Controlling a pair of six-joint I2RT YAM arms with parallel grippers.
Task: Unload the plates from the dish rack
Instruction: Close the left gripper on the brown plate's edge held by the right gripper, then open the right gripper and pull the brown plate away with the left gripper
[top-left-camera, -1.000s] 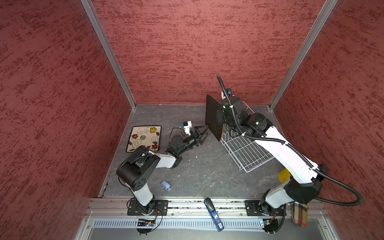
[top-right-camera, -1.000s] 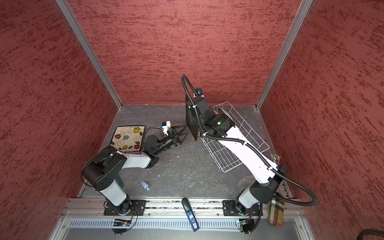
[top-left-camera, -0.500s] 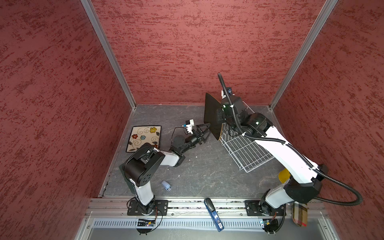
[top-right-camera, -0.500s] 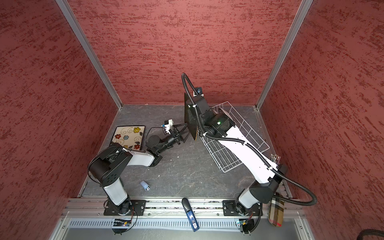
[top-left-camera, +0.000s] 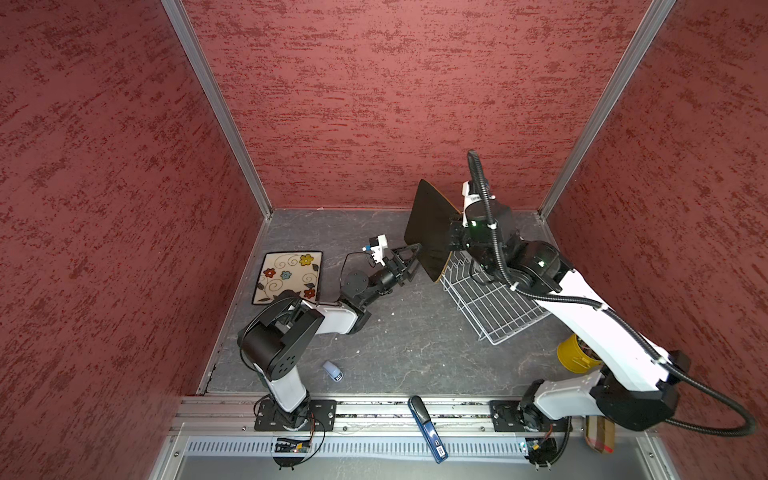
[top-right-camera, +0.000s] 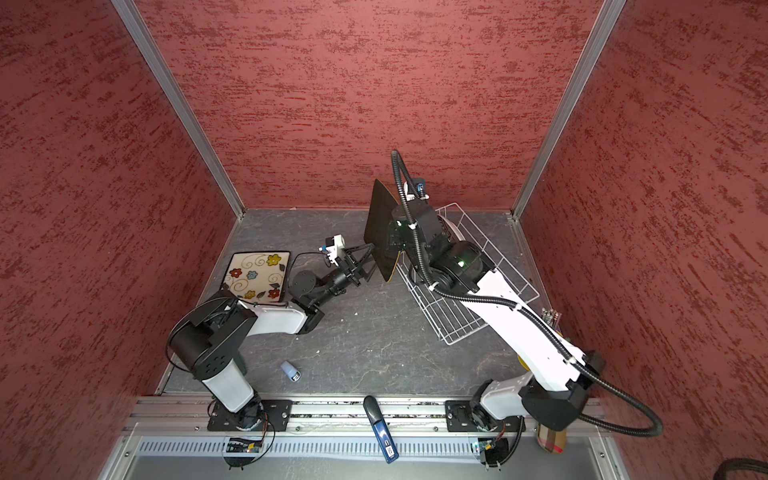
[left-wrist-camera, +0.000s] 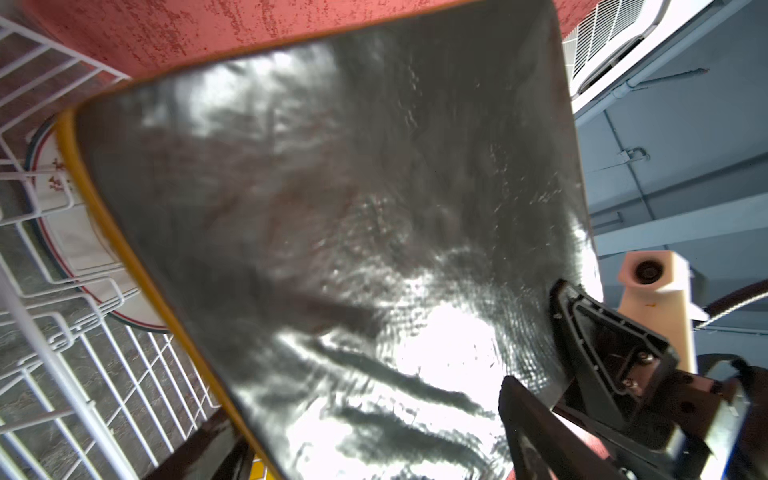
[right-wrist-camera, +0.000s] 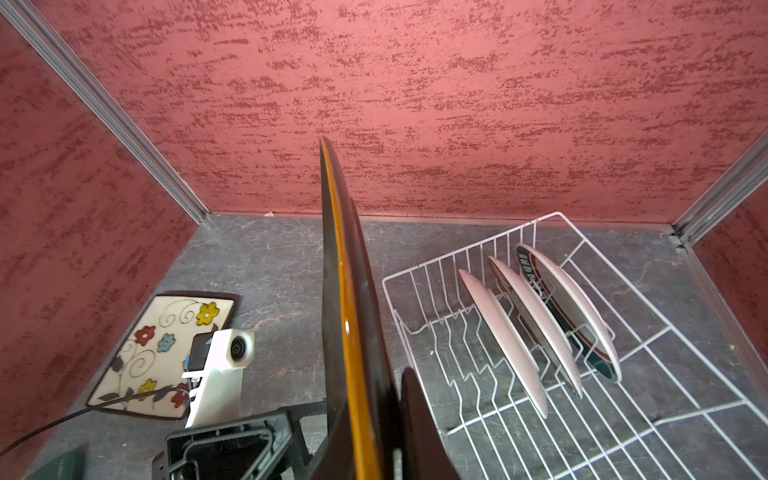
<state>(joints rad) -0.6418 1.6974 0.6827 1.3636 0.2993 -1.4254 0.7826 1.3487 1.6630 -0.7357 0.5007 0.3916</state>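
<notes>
The cream flowered plate is far away from my right gripper, so my left gripper should grab the dark brown plate by its free edge and stack it there.
My right gripper is shut on one edge of the dark brown square plate and holds it upright just left of the dish rack. The open left gripper straddles the plate's lower edge, one finger on each face of the dark brown plate. Three round white plates stand in the rack, the farthest with a teal rim. The cream flowered square plate lies flat at the left.
A small blue-grey bottle lies on the floor near the left arm's base. A blue-handled tool rests on the front rail. A yellow cup stands behind the right arm. Red walls close in three sides.
The left gripper has reached right and up to the brown plate, and its jaws have narrowed a little. The right gripper has moved to the right and turned the plate, so more of its face shows.
</notes>
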